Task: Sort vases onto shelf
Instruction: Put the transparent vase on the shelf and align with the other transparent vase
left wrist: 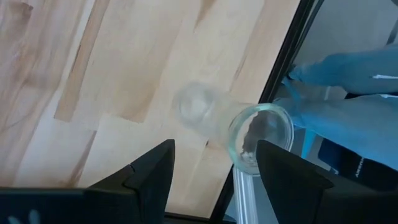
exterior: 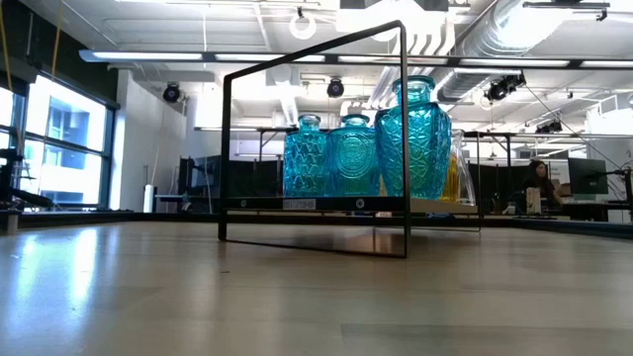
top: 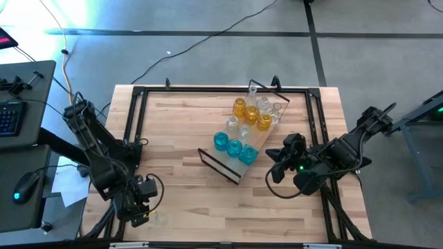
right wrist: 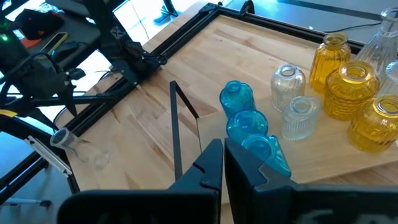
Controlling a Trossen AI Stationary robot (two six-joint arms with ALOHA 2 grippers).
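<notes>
I should continue to move my left gripper in, with one finger over the clear vase's opening (left wrist: 268,128) and the other outside its rim, and close on the glass's side (left wrist: 232,139).
The shelf (top: 257,144) lies slantwise in the middle of the table, standing on its black wire frames (exterior: 404,148). On it stand amber vases (top: 239,107), clear vases (top: 232,124) and three teal vases (top: 234,146), which loom large in the low view (exterior: 413,138). One clear vase (left wrist: 217,118) stands upright at the table's near left corner, near the black rail. My left gripper (left wrist: 217,174) is open above it, one finger over its mouth and the other outside it, both apart from the glass. My right gripper (right wrist: 224,155) hangs shut to the right of the shelf.
Black rails (top: 131,131) frame the tabletop, and one (left wrist: 280,68) runs right beside the upright vase (right wrist: 78,148). Bare wood lies between the left arm and the shelf. A desk with a keyboard and mouse (top: 26,185) stands left of the table.
</notes>
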